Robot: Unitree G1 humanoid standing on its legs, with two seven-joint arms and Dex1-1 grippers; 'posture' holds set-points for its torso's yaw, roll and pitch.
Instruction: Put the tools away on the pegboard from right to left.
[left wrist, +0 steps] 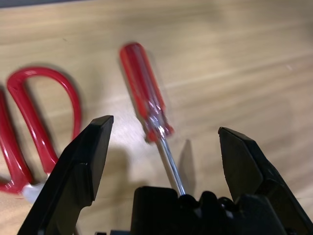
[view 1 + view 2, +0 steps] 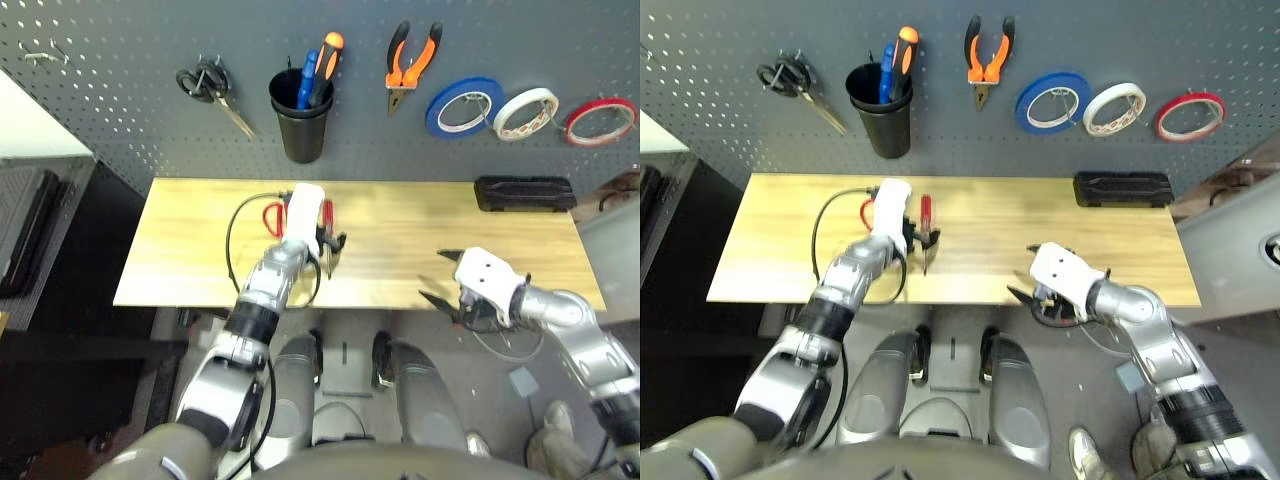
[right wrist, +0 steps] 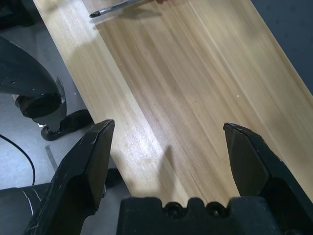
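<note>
My gripper is going to lower the red-handled screwdriver (image 2: 328,214) into the black cup. The screwdriver will stand handle-up above the cup's rim, because blue and orange handles (image 2: 324,70) stick out of the cup.
On the dark grey pegboard (image 2: 120,100) hang the orange-and-black pliers (image 2: 401,82) and, at the far right, the thin red tape ring (image 2: 569,124). The slim red-handled screwdriver (image 1: 144,95) lies on the wooden bench (image 2: 400,250), with the red-handled scissors (image 1: 72,100) beside it. My left gripper (image 1: 164,125) hovers open just over the screwdriver, one finger on each side of its shaft, touching nothing. Open too and holding nothing, my right gripper (image 2: 445,275) sits low at the bench's front edge, right of centre.
Black-handled scissors (image 2: 205,85) and a black cup (image 2: 302,125) holding blue and orange screwdrivers hang at the pegboard's left. Blue (image 2: 437,112) and white (image 2: 503,118) tape rolls hang left of the red ring. A flat black case (image 2: 524,192) lies at the bench's back right.
</note>
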